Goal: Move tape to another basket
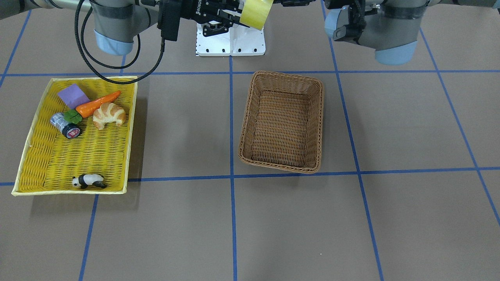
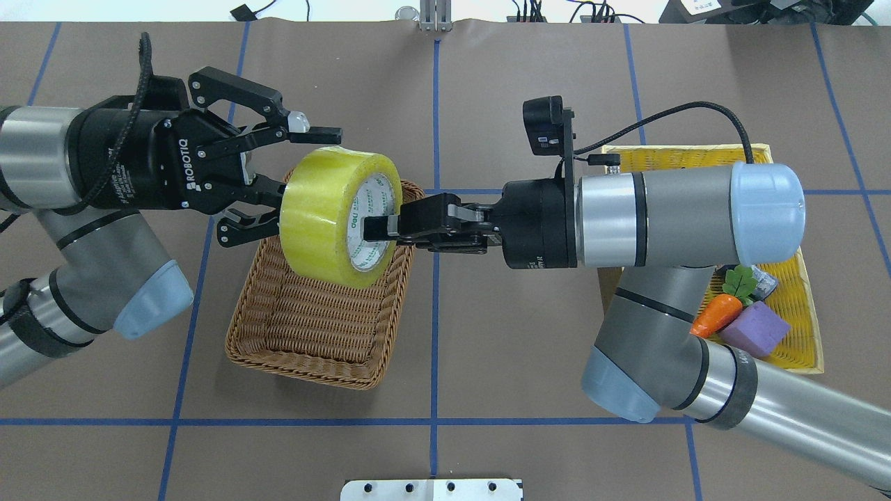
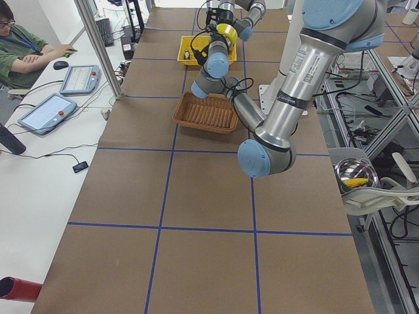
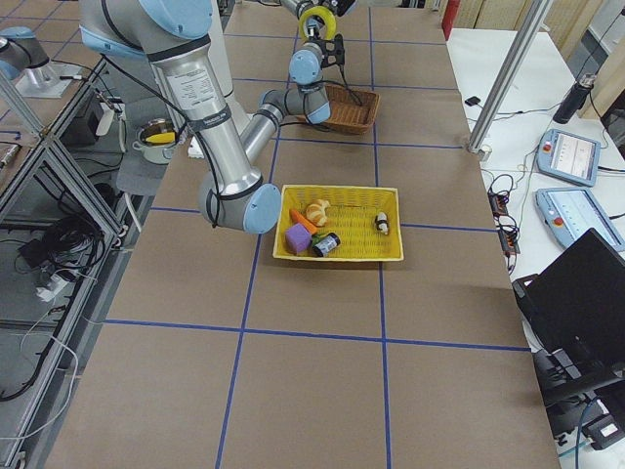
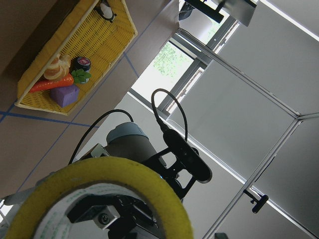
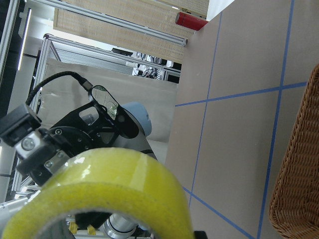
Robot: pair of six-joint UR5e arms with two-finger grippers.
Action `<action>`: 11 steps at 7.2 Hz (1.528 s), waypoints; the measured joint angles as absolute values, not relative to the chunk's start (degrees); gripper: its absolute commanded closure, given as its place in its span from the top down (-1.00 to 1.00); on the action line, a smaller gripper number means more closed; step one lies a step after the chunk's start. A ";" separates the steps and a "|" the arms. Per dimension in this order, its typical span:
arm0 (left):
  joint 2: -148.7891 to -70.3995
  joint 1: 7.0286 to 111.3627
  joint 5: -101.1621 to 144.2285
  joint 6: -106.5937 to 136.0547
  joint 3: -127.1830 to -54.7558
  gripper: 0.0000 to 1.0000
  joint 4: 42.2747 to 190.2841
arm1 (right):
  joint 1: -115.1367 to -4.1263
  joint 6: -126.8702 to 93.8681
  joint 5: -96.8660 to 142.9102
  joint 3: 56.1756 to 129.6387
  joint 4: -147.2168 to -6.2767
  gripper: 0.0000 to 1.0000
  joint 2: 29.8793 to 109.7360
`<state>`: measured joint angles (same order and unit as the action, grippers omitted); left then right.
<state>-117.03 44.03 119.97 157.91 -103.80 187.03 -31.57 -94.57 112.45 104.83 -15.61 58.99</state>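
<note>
My right gripper will pull back, and the tape [image 1: 256, 13] should come off cleanly then, because that gripper's finger is inside the open white core [image 5: 107, 214].
The yellow tape [image 2: 324, 216] hangs in the air above the far edge of the brown wicker basket [image 2: 306, 348], which has nothing in it. My right gripper [image 2: 381, 228] is shut on the roll's wall, one finger inside the white core. My left gripper [image 2: 292, 177] is open, its fingers [image 2: 306, 129] straddling the roll's outer face without closing on it. In the front view the tape [image 1: 256, 13] sits at the top edge, behind the basket [image 1: 250, 117]. The tape fills the bottom of the left wrist view [image 5: 99, 194] and of the right wrist view [image 6: 109, 184].
The shallow yellow tray [image 1: 31, 148] lies on my right side and holds a purple block [image 1: 72, 95], carrot [image 1: 99, 103], croissant [image 1: 109, 115], silver cylinder [image 1: 64, 125] and panda figure [image 1: 89, 181]. The white base plate [image 1: 230, 39] is between the arms. An operator [image 3: 26, 52] sits beside the table.
</note>
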 measured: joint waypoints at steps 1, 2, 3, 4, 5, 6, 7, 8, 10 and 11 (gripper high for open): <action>-117.00 44.03 119.97 157.95 -103.80 -0.51 187.03 | -31.56 -94.57 112.26 104.80 -15.64 0.50 58.95; -116.93 44.00 119.97 158.03 -103.80 -0.79 187.03 | -31.56 -94.57 112.09 104.78 -15.64 0.98 58.91; -116.84 43.97 119.99 158.18 -103.81 -1.00 187.05 | -31.55 -94.63 111.91 104.77 -15.64 0.99 58.90; -116.77 43.96 120.03 158.23 -103.85 -1.00 187.11 | -31.52 -94.77 111.62 104.77 -15.64 0.99 58.95; -116.76 43.95 120.05 158.16 -103.87 -1.00 187.19 | -31.50 -94.84 111.35 104.78 -15.63 1.00 59.14; -116.74 43.95 120.08 158.05 -103.87 -1.00 187.21 | -31.50 -94.89 111.26 104.87 -15.56 1.00 59.49; -116.68 43.95 120.18 157.76 -103.76 -1.00 187.14 | -31.68 -94.87 111.43 105.04 -15.51 1.00 60.12; -116.32 43.98 120.36 156.40 -103.40 -1.00 186.94 | -32.80 -94.49 112.33 105.23 -15.62 1.00 61.53; -114.58 44.35 120.53 148.27 -100.81 -1.00 185.30 | -41.13 -92.61 121.57 104.37 -18.38 1.00 64.11; -114.25 44.89 120.60 143.44 -99.70 -1.00 181.53 | -47.08 -90.12 129.21 103.67 -22.56 1.00 64.46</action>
<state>-114.25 44.89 120.60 143.44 -99.70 181.53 -47.08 -90.12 129.21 103.67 -22.56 64.46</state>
